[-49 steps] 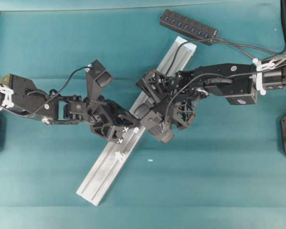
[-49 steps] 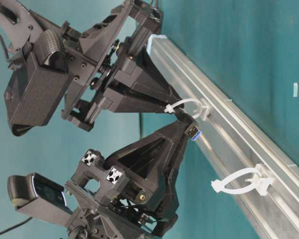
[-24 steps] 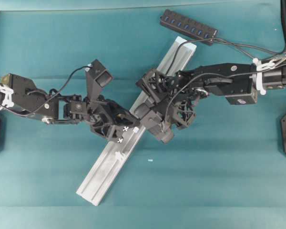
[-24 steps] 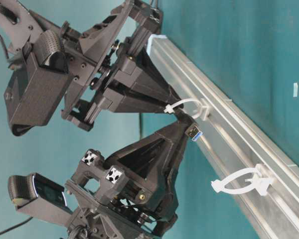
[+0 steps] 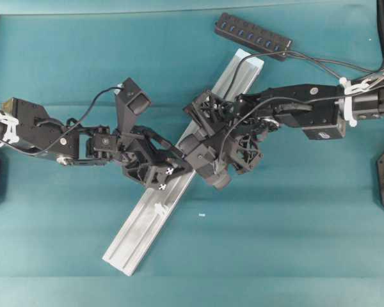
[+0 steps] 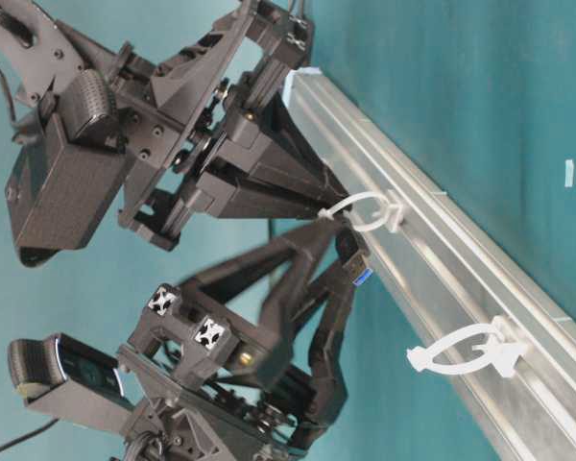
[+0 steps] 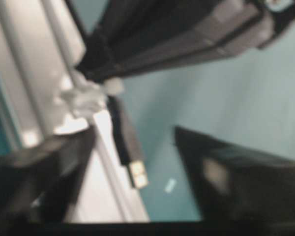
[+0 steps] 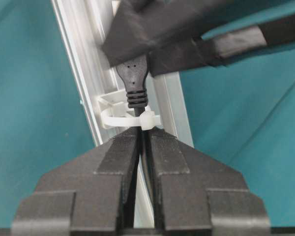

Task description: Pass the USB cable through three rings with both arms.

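Observation:
The white ring (image 6: 358, 197) is touching my right gripper's fingers, so my left gripper should close on the plug (image 6: 356, 264) and my right gripper should open before I pull the cable through.
The silver rail (image 5: 137, 233) lies diagonally across the teal table. My right gripper (image 8: 143, 132) is shut on the thin black USB cable (image 8: 137, 78) just behind a white ring (image 8: 119, 120). The cable runs through that ring (image 6: 367, 212). Past it the plug (image 6: 354, 259) sticks out free between the spread fingers of my open left gripper (image 6: 345, 257). In the left wrist view the plug (image 7: 132, 164) hangs clear of both fingers (image 7: 221, 167). A second ring (image 6: 466, 351), further along the rail, holds nothing. From overhead the left gripper (image 5: 179, 167) and the right gripper (image 5: 191, 142) meet at the rail's middle.
The black hub (image 5: 253, 35) lies at the rail's far end, with the cable (image 5: 243, 62) curving from it under my right arm. A small white scrap (image 5: 201, 215) lies on the table beside the rail. The rail's near end (image 5: 118, 259) is uncovered.
My left gripper has opened wide and let go of the plug, which now hangs a little lower, just past the ring. The right gripper has stayed shut on the cable.

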Tool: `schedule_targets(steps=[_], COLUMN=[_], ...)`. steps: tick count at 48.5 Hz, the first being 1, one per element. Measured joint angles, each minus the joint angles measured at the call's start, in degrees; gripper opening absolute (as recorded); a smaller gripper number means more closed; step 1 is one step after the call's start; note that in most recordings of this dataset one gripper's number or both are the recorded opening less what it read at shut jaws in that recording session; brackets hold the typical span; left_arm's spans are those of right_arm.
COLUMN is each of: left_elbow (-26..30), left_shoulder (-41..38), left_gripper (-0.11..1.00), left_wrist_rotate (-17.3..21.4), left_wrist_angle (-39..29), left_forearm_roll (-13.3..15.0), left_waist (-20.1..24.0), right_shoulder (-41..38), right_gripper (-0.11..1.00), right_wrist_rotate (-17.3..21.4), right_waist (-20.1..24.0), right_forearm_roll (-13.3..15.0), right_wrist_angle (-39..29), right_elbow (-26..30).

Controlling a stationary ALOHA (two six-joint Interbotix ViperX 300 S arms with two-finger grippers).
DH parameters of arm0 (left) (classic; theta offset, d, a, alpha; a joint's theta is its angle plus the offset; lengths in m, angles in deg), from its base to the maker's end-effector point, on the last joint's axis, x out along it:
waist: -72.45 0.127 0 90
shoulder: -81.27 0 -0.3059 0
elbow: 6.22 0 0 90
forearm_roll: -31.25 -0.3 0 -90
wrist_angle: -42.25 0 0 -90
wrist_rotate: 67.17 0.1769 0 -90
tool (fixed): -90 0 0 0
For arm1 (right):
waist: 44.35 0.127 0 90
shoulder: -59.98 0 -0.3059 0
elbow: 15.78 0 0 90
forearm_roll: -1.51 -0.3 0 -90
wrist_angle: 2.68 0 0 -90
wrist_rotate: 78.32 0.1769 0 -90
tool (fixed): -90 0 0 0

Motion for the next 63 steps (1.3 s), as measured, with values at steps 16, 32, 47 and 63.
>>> schedule_targets(steps=[16,32,47,63], left_elbow=[0.1,0.7,0.7,0.7], left_shoulder=[-0.2,-0.4,-0.4,-0.4], left_gripper=[0.48,0.14,0.14,0.14], left_wrist_rotate=[0.3,0.4,0.4,0.1], left_wrist_angle=[-2.6,-2.9,-3.0,-3.1], left_forearm_roll=[0.1,0.1,0.0,0.1], left_waist=[-0.7,-0.8,-0.8,-1.1], right_shoulder=[0.0,0.0,0.0,-0.1], right_gripper=[0.08,0.08,0.08,0.09], right_wrist_rotate=[0.1,0.1,0.2,0.4], right_waist=[0.0,0.0,0.2,0.8], right_forearm_roll=[0.0,0.0,0.0,0.0], right_wrist_angle=[0.0,0.0,-0.5,-1.3], right_elbow=[0.0,0.0,0.0,0.1])
